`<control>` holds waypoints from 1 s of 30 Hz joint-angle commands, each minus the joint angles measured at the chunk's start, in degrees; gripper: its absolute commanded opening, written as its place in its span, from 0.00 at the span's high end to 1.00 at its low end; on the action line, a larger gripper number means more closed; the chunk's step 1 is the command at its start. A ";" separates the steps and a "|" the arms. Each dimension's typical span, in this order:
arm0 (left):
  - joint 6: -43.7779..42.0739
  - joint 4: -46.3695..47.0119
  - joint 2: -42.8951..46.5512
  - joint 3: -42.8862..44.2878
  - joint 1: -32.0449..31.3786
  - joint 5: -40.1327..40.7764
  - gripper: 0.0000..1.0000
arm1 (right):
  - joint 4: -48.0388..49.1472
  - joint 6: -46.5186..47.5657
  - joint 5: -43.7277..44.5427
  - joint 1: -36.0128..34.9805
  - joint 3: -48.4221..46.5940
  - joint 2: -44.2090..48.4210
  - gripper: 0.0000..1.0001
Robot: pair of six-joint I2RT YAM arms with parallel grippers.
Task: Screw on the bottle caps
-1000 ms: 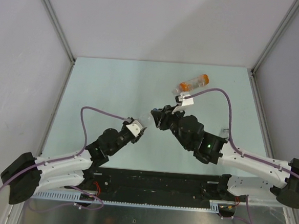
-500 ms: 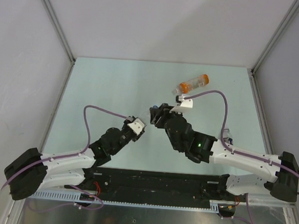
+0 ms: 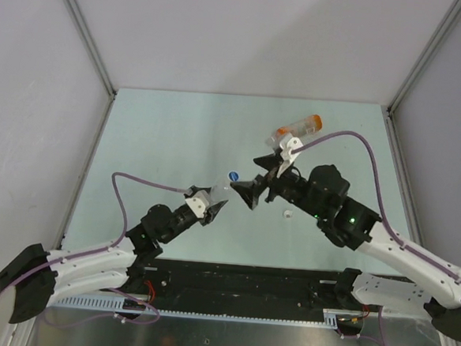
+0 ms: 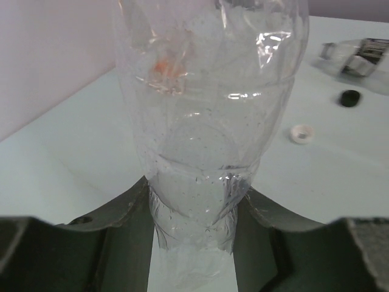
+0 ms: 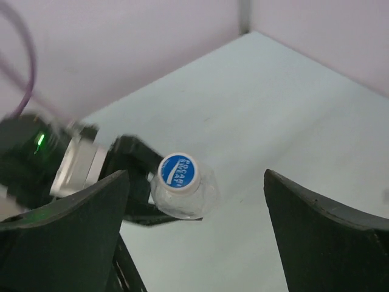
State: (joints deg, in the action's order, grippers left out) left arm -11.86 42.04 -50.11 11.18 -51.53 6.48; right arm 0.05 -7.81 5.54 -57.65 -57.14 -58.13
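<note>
I expect the blue-topped cap [image 3: 233, 175] to spin alone and the clear bottle to stay still when I turn the cap, because my left gripper is shut [image 3: 206, 206] on the bottle's body.
My left gripper [image 3: 211, 206] is shut on the lower body of a plain clear bottle [image 4: 206, 140], which rises steeply from between its fingers. A white cap with a blue printed top [image 5: 179, 170] sits on that bottle's neck [image 3: 233, 176]. My right gripper [image 5: 194, 231] is open wide, its fingers standing apart on either side of the cap without touching it; in the top view it [image 3: 249, 192] is just right of the bottle. A loose white cap [image 4: 301, 134] and a black cap [image 4: 349, 98] lie on the table. An orange-tinted bottle [image 3: 299, 129] lies at the back right.
Another clear bottle [image 4: 355, 52] lies on the table beyond the black cap. The loose white cap [image 3: 288, 215] rests in the open, just on the near side of the right wrist. Grey walls enclose the pale green table [image 3: 162, 136] on three sides.
My right gripper has opened from around the cap and drawn back to the right. The capped bottle top now shows clear of it. The left arm shifted slightly while keeping its grip.
</note>
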 commanded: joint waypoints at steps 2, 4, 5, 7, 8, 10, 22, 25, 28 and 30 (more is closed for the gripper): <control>-0.94 -4.19 6.47 0.16 2.28 -17.50 1.00 | -14.41 24.93 -31.05 2.27 -1.87 4.14 0.07; -0.53 -5.88 8.08 0.31 4.26 -21.72 1.00 | -17.93 30.77 -35.91 3.13 -1.91 5.87 0.09; -0.27 -6.74 8.66 0.41 5.52 -24.16 1.00 | -19.49 33.62 -38.74 3.72 -1.91 6.73 0.10; -0.38 -8.78 9.51 0.55 8.03 -29.78 1.00 | -21.96 38.50 -44.47 5.56 -1.92 8.15 0.13; -0.50 -9.55 9.86 0.62 8.73 -31.66 1.00 | -22.52 39.81 -46.93 6.33 -1.92 8.62 0.14; -1.45 -11.15 10.18 0.78 9.25 -34.84 1.00 | -22.37 40.51 -50.32 7.40 -1.85 8.99 0.15; -3.78 -14.83 7.00 2.98 9.51 -41.15 1.00 | -11.72 34.09 -51.58 7.83 -1.93 3.74 0.24; -3.53 -15.01 6.18 3.42 9.47 -41.00 1.00 | -11.24 34.21 -52.74 7.70 -1.96 2.92 0.25; -3.18 -15.04 5.99 3.53 9.51 -42.02 1.00 | -12.00 34.95 -52.95 7.30 -1.95 2.26 0.28; -3.07 -15.06 6.05 3.51 9.49 -42.55 1.00 | -12.53 35.28 -52.48 7.01 -1.99 1.91 0.29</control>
State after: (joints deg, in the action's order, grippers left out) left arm -14.13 25.96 -44.14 11.84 -42.46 -33.54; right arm -14.31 27.07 -45.87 -50.09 -57.49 -55.77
